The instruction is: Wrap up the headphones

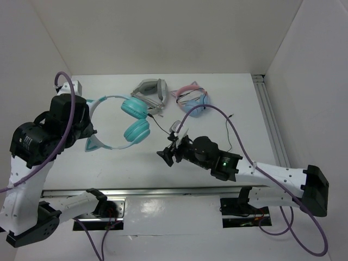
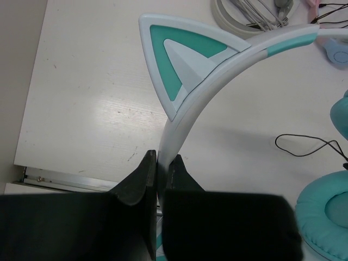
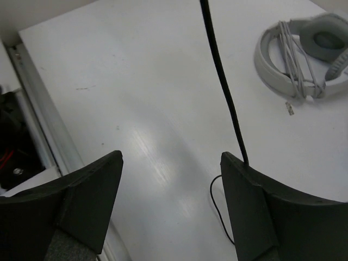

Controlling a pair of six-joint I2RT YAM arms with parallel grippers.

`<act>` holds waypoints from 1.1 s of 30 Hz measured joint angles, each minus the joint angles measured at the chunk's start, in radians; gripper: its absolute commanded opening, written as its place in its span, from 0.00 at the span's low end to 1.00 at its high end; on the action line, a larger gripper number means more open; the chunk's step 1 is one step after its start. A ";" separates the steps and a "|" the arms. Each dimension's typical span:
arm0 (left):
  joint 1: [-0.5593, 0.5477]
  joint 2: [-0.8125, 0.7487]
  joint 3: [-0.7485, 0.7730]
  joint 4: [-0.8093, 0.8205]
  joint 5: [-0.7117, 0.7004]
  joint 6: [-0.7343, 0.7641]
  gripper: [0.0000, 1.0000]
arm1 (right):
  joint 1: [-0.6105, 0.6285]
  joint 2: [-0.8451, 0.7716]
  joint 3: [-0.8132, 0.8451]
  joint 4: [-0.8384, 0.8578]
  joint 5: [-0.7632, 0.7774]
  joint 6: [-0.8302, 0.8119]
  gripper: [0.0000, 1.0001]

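My right gripper should pinch the cable [image 1: 163,129] before my left gripper moves the headphones, because the thin black cable hangs loose [image 3: 240,141] against the finger of my open right gripper.
The teal headphones [image 1: 135,130] are held off the table at the left, with two round teal cups and a pale headband [image 1: 109,98] bearing cat ears. My left gripper [image 1: 88,129] is shut on the headband; in the left wrist view its jaws [image 2: 161,161] pinch the band [image 2: 187,109] just below a cat ear [image 2: 174,60]. The thin black cable [image 1: 157,124] runs from the cups towards my right gripper [image 1: 171,148]. In the right wrist view that gripper [image 3: 171,159] is open, and the cable [image 3: 220,70] hangs against the tip of its right finger [image 3: 244,179], not pinched.
Grey headphones [image 1: 149,89] with a wrapped cable lie at the back and also show in the right wrist view [image 3: 304,54]. Pink-banded cat-ear headphones [image 1: 193,99] lie beside them. A metal rail [image 1: 163,191] runs along the near edge and another [image 1: 269,119] along the right.
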 measured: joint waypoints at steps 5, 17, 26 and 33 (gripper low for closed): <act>0.008 0.002 0.004 0.000 0.000 0.001 0.00 | 0.016 -0.064 0.024 -0.050 -0.130 -0.006 0.81; 0.016 0.006 0.018 0.000 0.027 0.021 0.00 | 0.062 -0.180 -0.033 -0.068 0.019 -0.003 0.93; 0.027 0.007 0.032 -0.002 0.053 0.027 0.00 | -0.039 0.011 -0.024 -0.022 0.034 -0.029 0.79; 0.053 0.000 0.071 -0.001 0.076 0.028 0.00 | -0.242 0.065 -0.121 0.116 -0.130 0.028 0.59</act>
